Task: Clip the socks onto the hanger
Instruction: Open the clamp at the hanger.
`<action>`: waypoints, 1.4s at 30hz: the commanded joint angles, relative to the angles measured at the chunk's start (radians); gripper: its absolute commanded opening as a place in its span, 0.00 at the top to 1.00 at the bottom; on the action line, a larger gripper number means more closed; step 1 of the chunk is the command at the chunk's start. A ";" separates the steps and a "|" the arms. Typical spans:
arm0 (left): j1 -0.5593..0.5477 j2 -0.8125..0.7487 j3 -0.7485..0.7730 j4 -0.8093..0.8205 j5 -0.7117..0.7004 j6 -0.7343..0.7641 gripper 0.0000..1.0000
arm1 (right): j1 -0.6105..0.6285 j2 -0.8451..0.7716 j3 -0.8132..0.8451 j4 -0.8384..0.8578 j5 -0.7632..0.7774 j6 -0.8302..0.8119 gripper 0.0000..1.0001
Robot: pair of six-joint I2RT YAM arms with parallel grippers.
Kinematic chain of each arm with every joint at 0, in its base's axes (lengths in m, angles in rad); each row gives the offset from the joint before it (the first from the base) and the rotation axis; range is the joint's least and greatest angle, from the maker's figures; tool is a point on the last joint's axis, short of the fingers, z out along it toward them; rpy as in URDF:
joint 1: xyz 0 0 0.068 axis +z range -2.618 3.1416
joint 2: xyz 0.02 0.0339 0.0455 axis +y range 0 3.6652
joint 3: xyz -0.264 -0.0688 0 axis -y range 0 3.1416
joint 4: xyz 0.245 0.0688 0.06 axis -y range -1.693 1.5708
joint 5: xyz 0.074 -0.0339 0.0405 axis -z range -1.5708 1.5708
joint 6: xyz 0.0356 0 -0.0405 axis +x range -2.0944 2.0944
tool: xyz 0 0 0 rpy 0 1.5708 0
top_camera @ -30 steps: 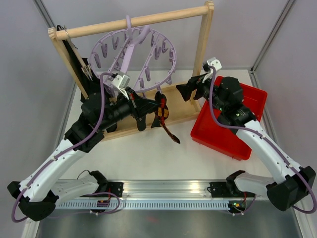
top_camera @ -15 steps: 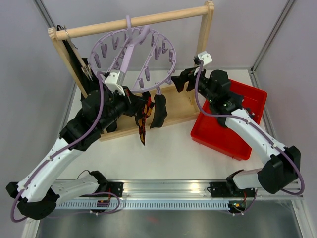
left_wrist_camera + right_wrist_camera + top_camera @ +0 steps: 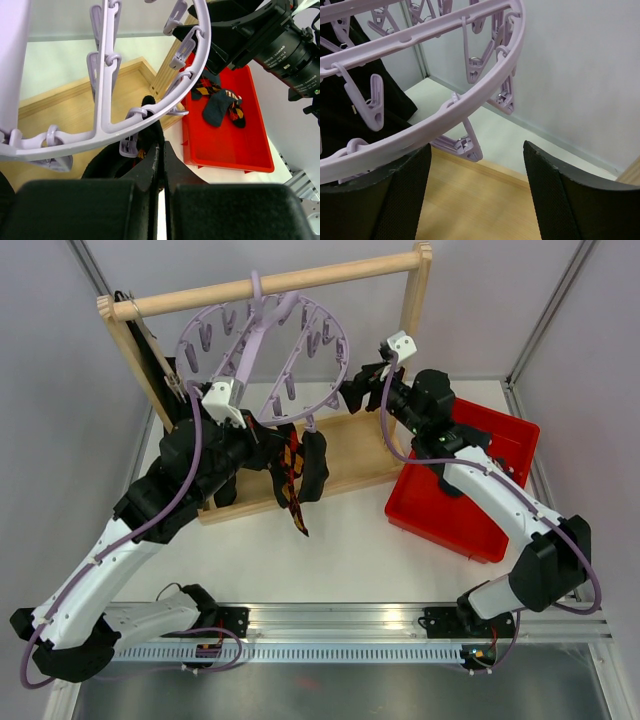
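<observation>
The hanger's rim (image 3: 481, 96) runs at a slant across my right gripper's fingers. Next, I move back, face the hanger's rim straight on and center the empty clip (image 3: 466, 146) before I squeeze it.
The lilac hanger (image 3: 262, 348) hangs by its hook from the wooden rail. A plain black sock (image 3: 314, 466) hangs from a clip on its near rim. My left gripper (image 3: 280, 453) is shut on an argyle sock (image 3: 292, 485), which dangles just left of the black one, under the rim. In the left wrist view the jaws (image 3: 161, 146) are pressed together on dark fabric below the hanger rim (image 3: 172, 97). My right gripper (image 3: 356, 390) is open at the hanger's right rim. In its own view the rim (image 3: 470, 102) and a clip (image 3: 466, 144) lie between the fingers (image 3: 555, 200).
The wooden rail frame (image 3: 410, 330) stands at the back, its base board (image 3: 350, 455) under the hanger. A red bin (image 3: 470, 515) sits at the right; it holds more socks (image 3: 220, 102). A black item (image 3: 150, 360) hangs at the rail's left end.
My left gripper moved left and up under the hanger rim with the argyle sock. The black sock now hangs from a clip. My right gripper rose leftward to the hanger's rim.
</observation>
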 commanded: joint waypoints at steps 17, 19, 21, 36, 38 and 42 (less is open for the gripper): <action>0.000 -0.011 0.042 0.005 -0.024 0.036 0.98 | 0.050 -0.079 -0.041 0.090 -0.049 -0.028 0.82; 0.000 -0.015 0.037 0.005 -0.016 0.036 0.98 | 0.058 -0.112 -0.070 0.087 -0.045 -0.029 0.84; 0.000 -0.023 0.036 0.003 -0.004 0.033 0.98 | 0.062 -0.134 -0.089 0.077 -0.037 -0.026 0.86; 0.000 -0.060 0.030 -0.027 -0.043 0.012 0.98 | 0.191 -0.253 -0.159 -0.013 0.004 -0.083 0.74; 0.000 -0.070 0.033 -0.036 -0.063 0.010 0.98 | 0.194 -0.260 -0.158 -0.024 0.006 -0.091 0.69; 0.000 -0.081 0.042 -0.050 -0.067 0.013 0.98 | 0.203 -0.263 -0.150 -0.035 0.007 -0.102 0.61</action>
